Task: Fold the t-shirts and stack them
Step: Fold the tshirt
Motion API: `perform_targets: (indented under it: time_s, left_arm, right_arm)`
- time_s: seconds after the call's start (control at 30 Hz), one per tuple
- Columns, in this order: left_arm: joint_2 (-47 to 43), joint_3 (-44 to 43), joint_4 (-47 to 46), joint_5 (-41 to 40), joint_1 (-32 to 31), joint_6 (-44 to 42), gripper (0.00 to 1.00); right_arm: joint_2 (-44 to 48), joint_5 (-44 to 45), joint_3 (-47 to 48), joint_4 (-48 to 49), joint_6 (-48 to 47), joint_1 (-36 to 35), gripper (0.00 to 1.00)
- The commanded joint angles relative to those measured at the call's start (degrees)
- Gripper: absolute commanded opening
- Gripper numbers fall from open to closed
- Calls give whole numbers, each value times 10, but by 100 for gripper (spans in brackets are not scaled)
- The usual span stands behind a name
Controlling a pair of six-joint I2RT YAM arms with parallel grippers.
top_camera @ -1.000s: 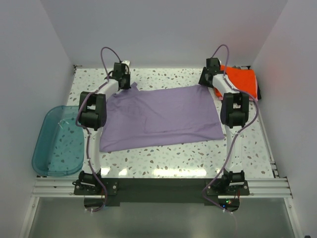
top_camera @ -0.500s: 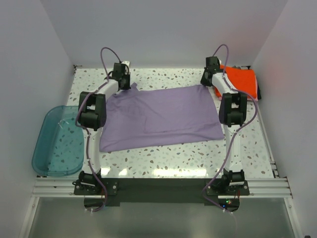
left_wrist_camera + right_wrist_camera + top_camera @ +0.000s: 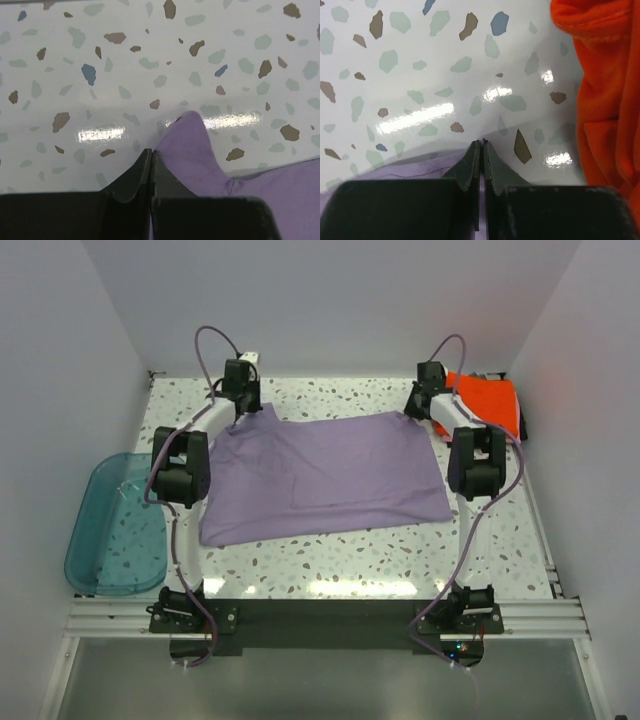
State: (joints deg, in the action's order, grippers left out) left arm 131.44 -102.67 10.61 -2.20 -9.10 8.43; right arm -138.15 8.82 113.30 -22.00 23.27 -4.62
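Both ends of the lavender t-shirt's far edge [image 3: 335, 422] are pinched in my grippers, so my left gripper should keep folding the edge toward me and let go over the t-shirt's middle [image 3: 325, 478].
A large lavender t-shirt [image 3: 320, 475] lies spread flat across the middle of the table. My left gripper [image 3: 246, 412] is shut on its far left corner, and in the left wrist view the cloth [image 3: 200, 160] rises in a peak beside the closed fingertips [image 3: 151, 151]. My right gripper [image 3: 412, 412] is shut on the far right corner; a strip of lavender cloth [image 3: 395, 170] shows beside and between its closed jaws [image 3: 482, 142]. An orange-red t-shirt [image 3: 490, 400] lies bunched at the back right, close to the right gripper [image 3: 605, 90].
A teal translucent tub [image 3: 115, 525] sits on the table's left end. White walls close in the back and both sides. Speckled tabletop [image 3: 340, 560] shows in front of the lavender shirt and along the back edge.
My right gripper has shut on the far right corner of the lavender shirt. The left gripper has lifted slightly, drawing the far left corner with it.
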Motion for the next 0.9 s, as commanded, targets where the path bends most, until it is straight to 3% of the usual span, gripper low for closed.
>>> perform_targets:
  time_s: [0.0, 0.57, 0.87]
  left_arm:
    - [-61, -1, -64, 0, 0, 8, 0]
    - [-166, 104, -89, 7, 0, 20, 0]
    - [-285, 258, -96, -10, -4, 95, 0]
  right_arm:
    - [65, -34, -37, 70, 20, 6, 0]
    - [176, -65, -161, 137, 36, 28, 0]
    - [263, -60, -263, 134, 48, 28, 0]
